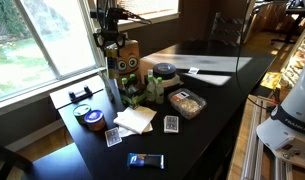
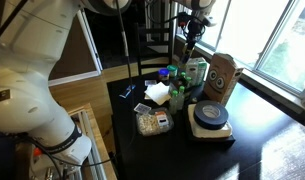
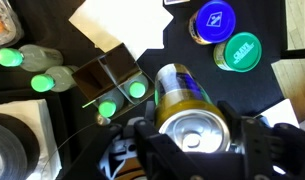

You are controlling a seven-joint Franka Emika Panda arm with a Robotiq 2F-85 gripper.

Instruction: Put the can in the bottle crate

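Note:
The can (image 3: 177, 82) is hanging beside the bottle crate, which lies at a slant to my gripper. Next, I turn square and move over the open cells (image 3: 96, 78) before I lower the can.
My gripper (image 3: 197, 150) is shut on the can (image 3: 189, 110), which shows a silver top, a gold band and a dark blue body in the wrist view. In both exterior views the gripper (image 1: 111, 44) (image 2: 192, 33) holds the can (image 1: 111, 50) in the air, just above the brown cardboard bottle crate (image 1: 129, 55) (image 2: 223, 75). In the wrist view the crate's open cardboard cells (image 3: 105, 76) lie above and left of the can. Green bottle caps (image 3: 138, 90) stand around them.
A roll of black tape (image 1: 165, 72) (image 2: 210, 117), a clear food tub (image 1: 187, 101) (image 2: 152, 122), an orange-and-blue tin (image 1: 90, 117), a white napkin (image 1: 135, 118) and playing cards (image 1: 171, 124) lie on the dark table (image 1: 212, 110). Blue (image 3: 212, 18) and green (image 3: 238, 50) round lids show below.

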